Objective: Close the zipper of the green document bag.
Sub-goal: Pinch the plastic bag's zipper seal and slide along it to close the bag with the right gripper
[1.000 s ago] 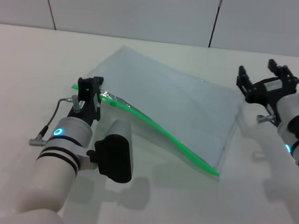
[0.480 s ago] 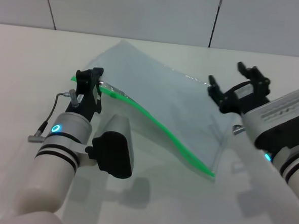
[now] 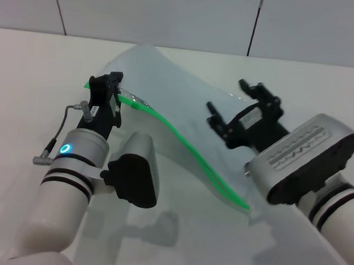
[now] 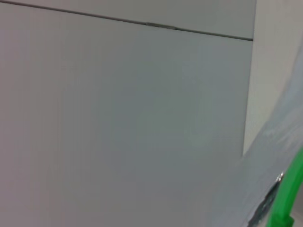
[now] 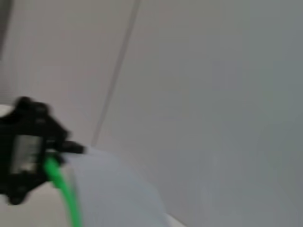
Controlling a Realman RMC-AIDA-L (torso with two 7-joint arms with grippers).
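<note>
I should keep moving my open right gripper toward the green strip (image 3: 149,109) beside the zipper's end (image 3: 87,85) and close it there, while my left gripper holds that end up.
The green document bag (image 3: 179,102) is a pale-blue translucent pouch lying on the white table (image 3: 23,87), its near left corner raised. Its zipper (image 3: 188,147) runs as a bright green strip along the near edge, arching down to the right. I cannot make out the slider. My left gripper (image 3: 110,92) is shut on the raised corner at the zipper's left end. My right gripper (image 3: 231,103) hangs open just above the bag's middle right part, holding nothing. The right wrist view shows the left gripper (image 5: 28,146), the zipper (image 5: 61,189) and the bag (image 5: 113,194). In the left wrist view, zipper (image 4: 289,194) and bag (image 4: 265,161) show.
A panelled grey wall (image 3: 172,12) stands behind the table's far edge. A thin cable (image 3: 59,140) loops beside my left wrist.
My right arm has swung left from beyond the bag's right edge to above the bag, fingers still open. My left gripper has lifted the held corner slightly, and the bag bows more.
</note>
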